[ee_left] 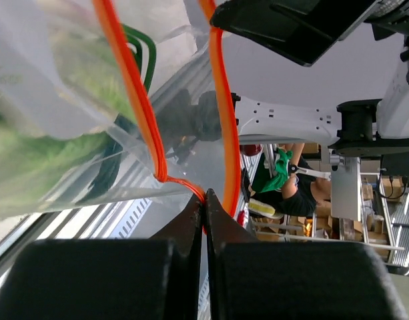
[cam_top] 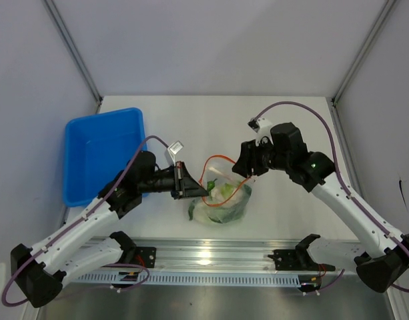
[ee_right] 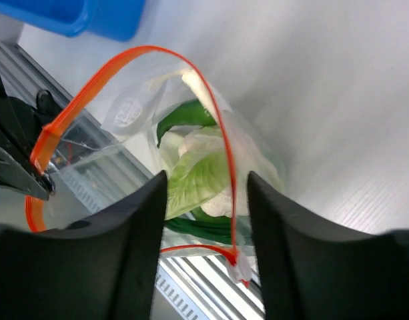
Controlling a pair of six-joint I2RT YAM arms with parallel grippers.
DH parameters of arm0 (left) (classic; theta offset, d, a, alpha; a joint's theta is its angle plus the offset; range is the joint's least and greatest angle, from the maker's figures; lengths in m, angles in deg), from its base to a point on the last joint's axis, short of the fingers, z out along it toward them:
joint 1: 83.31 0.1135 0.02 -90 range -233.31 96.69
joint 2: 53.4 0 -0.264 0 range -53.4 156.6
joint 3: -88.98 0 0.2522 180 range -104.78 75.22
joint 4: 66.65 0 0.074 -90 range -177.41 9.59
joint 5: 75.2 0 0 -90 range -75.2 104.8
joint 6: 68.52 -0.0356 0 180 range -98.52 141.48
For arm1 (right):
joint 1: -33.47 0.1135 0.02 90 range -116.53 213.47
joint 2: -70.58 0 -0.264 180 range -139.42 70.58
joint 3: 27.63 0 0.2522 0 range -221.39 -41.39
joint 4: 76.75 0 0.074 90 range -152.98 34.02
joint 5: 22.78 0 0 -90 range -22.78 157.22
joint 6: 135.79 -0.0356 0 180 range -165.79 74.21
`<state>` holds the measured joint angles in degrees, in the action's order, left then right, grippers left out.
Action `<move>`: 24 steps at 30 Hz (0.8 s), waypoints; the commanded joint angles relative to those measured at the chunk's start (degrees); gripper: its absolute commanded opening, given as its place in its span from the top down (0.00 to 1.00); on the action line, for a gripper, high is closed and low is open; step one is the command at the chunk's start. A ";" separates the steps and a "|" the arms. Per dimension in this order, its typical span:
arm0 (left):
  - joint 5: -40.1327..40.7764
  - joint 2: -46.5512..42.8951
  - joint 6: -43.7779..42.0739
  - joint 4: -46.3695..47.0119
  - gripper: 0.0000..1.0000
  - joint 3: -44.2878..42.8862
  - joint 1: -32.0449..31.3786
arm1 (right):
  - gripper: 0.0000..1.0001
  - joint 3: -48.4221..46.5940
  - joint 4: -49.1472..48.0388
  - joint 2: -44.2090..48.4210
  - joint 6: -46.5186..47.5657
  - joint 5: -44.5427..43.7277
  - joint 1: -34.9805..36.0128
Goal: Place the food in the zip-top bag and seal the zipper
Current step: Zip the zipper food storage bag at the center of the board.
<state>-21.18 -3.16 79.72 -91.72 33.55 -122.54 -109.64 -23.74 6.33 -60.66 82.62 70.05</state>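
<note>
The white tab has my right gripper's fingers pointing past it, so next I back that gripper off and pinch the bag's corner just behind the white tab.
The zip-top bag lies in the middle of the table, with the food, pale leafy pieces and green stalks, inside it. Its orange zipper stands up as an open loop. My left gripper is shut on the left end of the zipper, its tips pinching the strip. My right gripper is open at the bag's right end. The zipper runs between its fingers, touched by neither. A small white tab hangs at that end. The food shows through the mouth.
A blue bin stands at the left of the table, close behind my left arm. A metal rail runs along the near edge just below the bag. Walls close in the table's back and sides.
</note>
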 commanded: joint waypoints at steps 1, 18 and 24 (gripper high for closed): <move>-2.33 0.73 -2.86 -2.75 0.99 -3.85 0.55 | 0.42 -0.31 -6.19 -0.87 4.23 4.64 -1.68; -3.56 -2.34 -0.58 -1.61 0.99 -0.78 3.10 | 0.18 20.96 -22.71 18.63 3.98 22.04 -7.93; -4.09 -3.04 -0.23 -1.26 0.99 -0.17 3.62 | 0.20 24.37 -27.54 16.70 0.55 20.64 -8.01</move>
<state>-23.33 -4.80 79.04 -94.91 33.31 -119.74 -88.11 -45.01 23.18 -58.61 101.89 62.31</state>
